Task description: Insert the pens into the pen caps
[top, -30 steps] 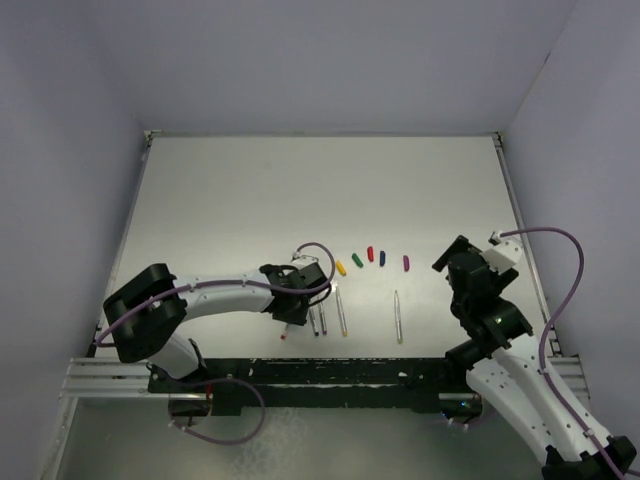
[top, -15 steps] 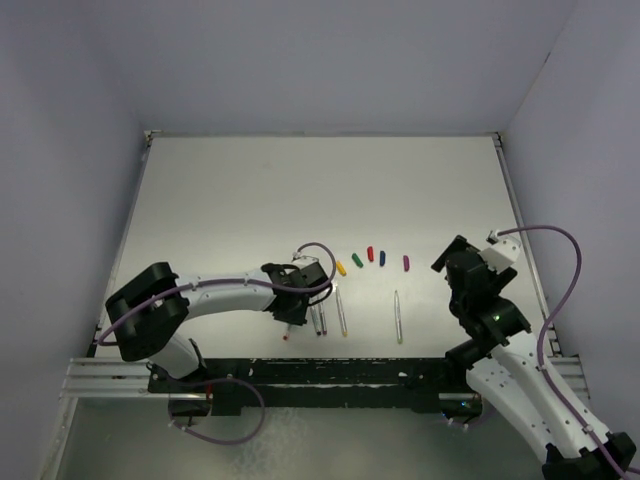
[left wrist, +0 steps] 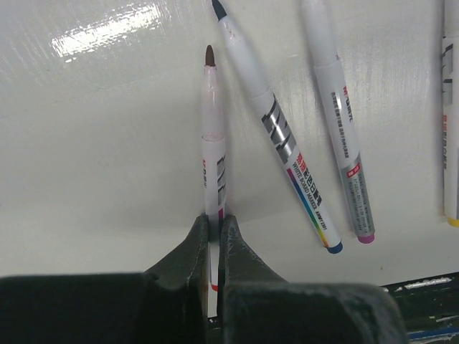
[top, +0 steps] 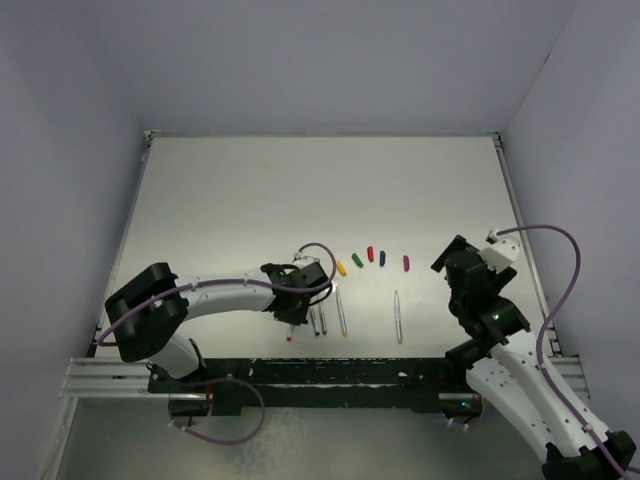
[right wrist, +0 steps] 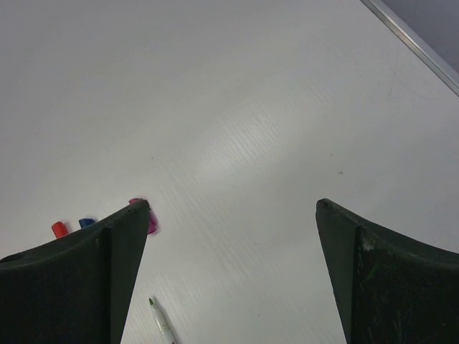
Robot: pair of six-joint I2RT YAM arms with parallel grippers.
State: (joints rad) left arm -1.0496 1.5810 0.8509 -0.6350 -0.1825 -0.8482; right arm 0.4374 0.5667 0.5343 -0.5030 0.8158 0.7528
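Note:
The robot's left gripper is holding the red-tipped pen (left wrist: 214, 136) and the red cap (top: 370, 253) lies loose and flat, so the right gripper should take hold of that cap and lift it before inserting.
My left gripper (top: 294, 312) is shut on a red-tipped pen (top: 290, 330), which the left wrist view (left wrist: 214, 143) shows sticking out ahead of the jaws (left wrist: 213, 223), low over the table. Three more pens (top: 322, 320) lie just to its right; the left wrist view shows a blue-ended one (left wrist: 276, 122) and a purple-ended one (left wrist: 343, 136). A green-tipped pen (top: 398, 316) lies apart. The yellow (top: 341, 267), green (top: 357, 260), red (top: 371, 254), blue (top: 382, 257) and purple (top: 406, 263) caps lie in an arc. My right gripper (top: 452, 265) is open and empty (right wrist: 231, 208), right of the purple cap (right wrist: 152, 222).
The white table (top: 300, 190) has a raised rim at the back and the sides. Grey walls stand close around it. The black rail that carries the arm bases (top: 330, 385) runs along the near edge.
The red tip of the held pen has shifted slightly to the right. The right arm has barely moved.

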